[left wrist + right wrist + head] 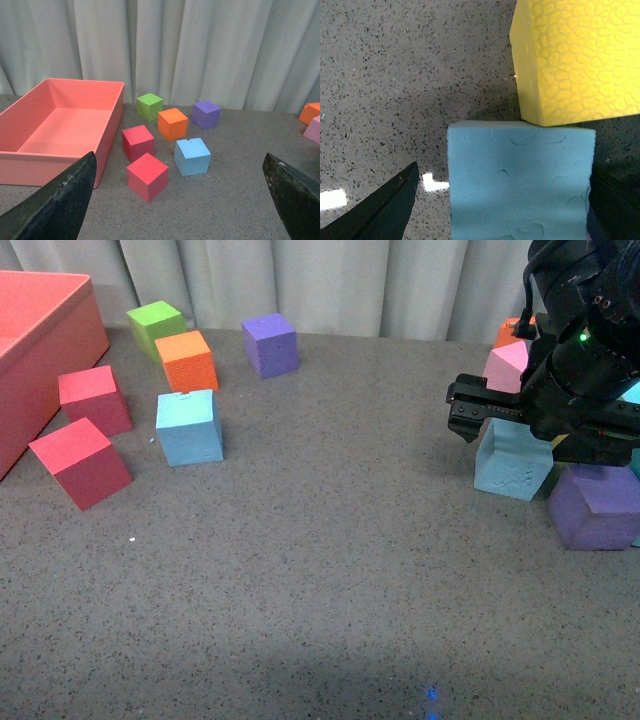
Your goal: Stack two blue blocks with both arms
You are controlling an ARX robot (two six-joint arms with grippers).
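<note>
Creases (506, 174) show on the upward side of the blue block (520, 187), so its sides should squeeze in between my fingers when I lift it with my right gripper.
One blue block (188, 427) sits on the grey table at the left, among other cubes; it also shows in the left wrist view (192, 156). The other blue block (512, 462), with an embossed mark, sits at the right under my right arm. My right gripper (487, 412) is open and low over it; in the right wrist view the block (520, 180) lies between the open jaws of the gripper (505, 210). My left gripper (175, 200) is open and empty, well back from the left cubes, and is out of the front view.
A coral bin (40, 340) stands at the far left. Two red cubes (95, 398), an orange one (187, 360), a green one (155, 325) and a purple one (270, 344) surround the left blue block. A pink cube (507, 365), a purple cube (595, 505) and a yellow block (580, 60) crowd the right one.
</note>
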